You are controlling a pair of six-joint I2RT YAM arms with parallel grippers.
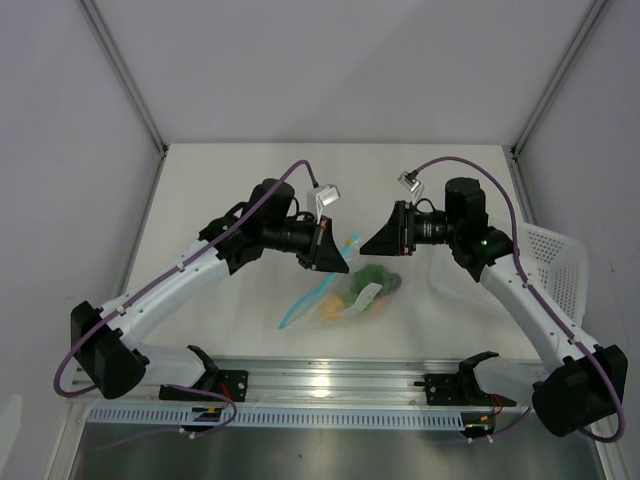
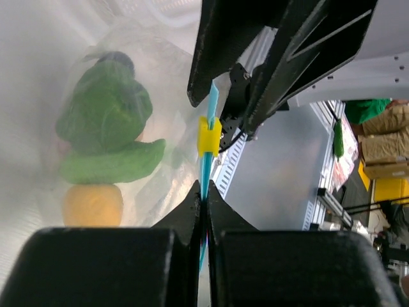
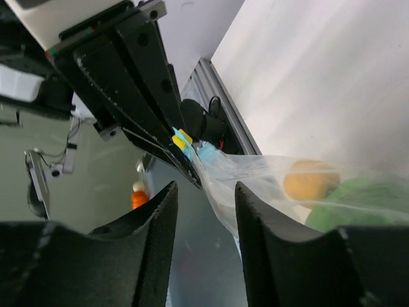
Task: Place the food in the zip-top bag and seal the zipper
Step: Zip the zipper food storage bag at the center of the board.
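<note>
My right gripper should hold the zipper's short end (image 2: 213, 99) before my left gripper takes the yellow slider, because my left gripper is pinching the zipper (image 2: 205, 167) beside that slider.
The zip-top bag (image 1: 352, 300) hangs between my two grippers with the food (image 1: 377, 279) inside. Through its clear wall I see a dark-green piece (image 2: 105, 105), a light-green piece (image 2: 115, 163) and a yellow-orange piece (image 2: 92, 204). My left gripper (image 2: 204, 190) is shut on the zipper (image 2: 205, 167), just below its yellow slider (image 2: 209, 135). My right gripper (image 3: 203, 214) is open. Its fingers (image 3: 156, 236) stand apart on either side of the bag's edge (image 3: 223, 185) without pressing it. In the top view the left gripper (image 1: 338, 265) and the right gripper (image 1: 368, 247) face each other over the bag.
A white perforated basket (image 1: 556, 265) stands at the right edge of the table, beside the right arm. An aluminium rail (image 1: 330, 380) with the arm bases runs along the near edge. White walls enclose the table at the back and sides.
</note>
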